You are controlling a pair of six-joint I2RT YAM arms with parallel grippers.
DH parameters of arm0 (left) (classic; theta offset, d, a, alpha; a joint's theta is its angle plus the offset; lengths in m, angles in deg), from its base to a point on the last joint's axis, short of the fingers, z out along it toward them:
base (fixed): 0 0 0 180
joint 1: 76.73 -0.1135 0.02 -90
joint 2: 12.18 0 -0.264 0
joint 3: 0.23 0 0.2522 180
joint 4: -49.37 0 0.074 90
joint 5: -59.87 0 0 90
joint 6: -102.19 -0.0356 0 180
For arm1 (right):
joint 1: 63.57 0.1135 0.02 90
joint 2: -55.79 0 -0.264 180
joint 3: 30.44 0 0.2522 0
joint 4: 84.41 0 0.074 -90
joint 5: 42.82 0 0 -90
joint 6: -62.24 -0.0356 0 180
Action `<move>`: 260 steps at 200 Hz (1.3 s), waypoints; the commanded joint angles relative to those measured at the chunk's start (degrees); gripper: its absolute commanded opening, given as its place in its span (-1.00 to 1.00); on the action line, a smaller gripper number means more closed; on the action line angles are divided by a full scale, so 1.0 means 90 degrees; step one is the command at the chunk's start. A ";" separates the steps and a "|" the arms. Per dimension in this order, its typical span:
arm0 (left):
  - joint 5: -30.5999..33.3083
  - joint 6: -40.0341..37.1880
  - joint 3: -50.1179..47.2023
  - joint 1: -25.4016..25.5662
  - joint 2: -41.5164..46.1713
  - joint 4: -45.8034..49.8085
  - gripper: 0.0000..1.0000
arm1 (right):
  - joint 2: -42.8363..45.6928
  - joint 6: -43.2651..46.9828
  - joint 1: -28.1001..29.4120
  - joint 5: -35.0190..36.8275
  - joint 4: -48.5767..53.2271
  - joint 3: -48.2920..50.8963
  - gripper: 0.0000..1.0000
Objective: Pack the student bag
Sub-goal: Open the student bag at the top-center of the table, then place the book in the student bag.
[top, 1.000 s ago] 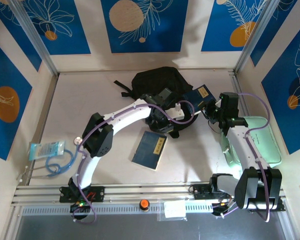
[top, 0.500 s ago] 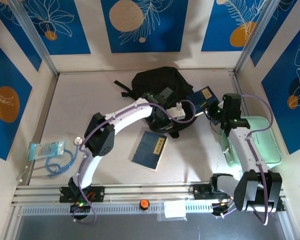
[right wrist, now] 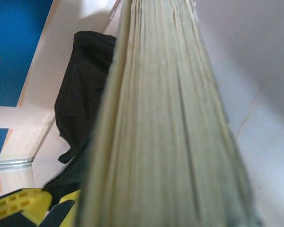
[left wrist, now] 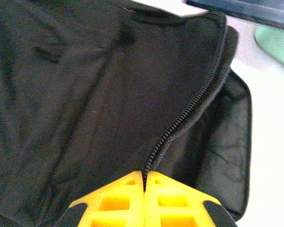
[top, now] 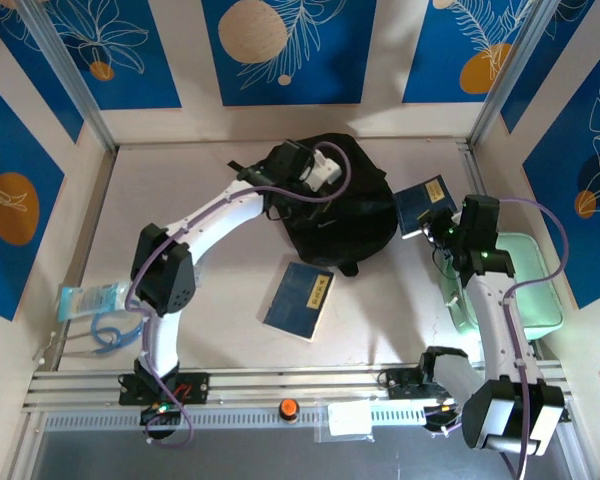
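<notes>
I should pull the bag's zipper edge (left wrist: 194, 104), lying low over the bag's opening (left wrist: 199, 142), up and back with my left gripper before my right gripper puts the book in.
The black student bag (top: 345, 205) lies at the back middle of the table. In the left wrist view its zipper (left wrist: 189, 113) runs down into the closed yellow jaws. My left gripper (left wrist: 145, 174) is shut on the bag's zipper edge, at the bag's back left (top: 318, 185). Right of the bag, my right gripper (top: 442, 228) is shut on a blue book (top: 426, 204) held above the table. The book's page edge (right wrist: 165, 118) is close to the right wrist camera, with one yellow fingertip (right wrist: 19, 205) beside it.
A second blue book (top: 300, 297) lies flat in front of the bag. A mint-green tub (top: 525, 285) sits at the right under my right arm. A clear pouch with a blue stethoscope (top: 95, 305) lies at the near left.
My left arm swung from the bag's near side to its back left and shut on the zipper edge, spreading the bag wider. The right gripper carried its book slightly right.
</notes>
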 commanded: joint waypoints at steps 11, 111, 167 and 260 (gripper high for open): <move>-0.0195 0.1818 -0.0641 -0.0632 0.0252 -0.1329 -1.00 | 0.0256 0.0094 -0.0109 0.0053 0.0398 -0.0168 -0.84; -0.2039 0.2777 -0.1347 -0.0941 0.0854 -0.3221 -1.00 | -0.0651 -0.1022 0.0531 -0.2027 -0.1187 0.0437 -0.83; -0.2685 0.3115 -0.1811 -0.0935 0.1218 -0.4381 -1.00 | -0.1408 -0.1598 0.1376 -0.2001 -0.1900 0.0234 -0.82; -0.2834 0.3356 -0.1991 -0.0931 0.1204 -0.4642 -1.00 | -0.2699 -0.1779 0.2017 -0.1463 -0.2528 -0.0389 -0.82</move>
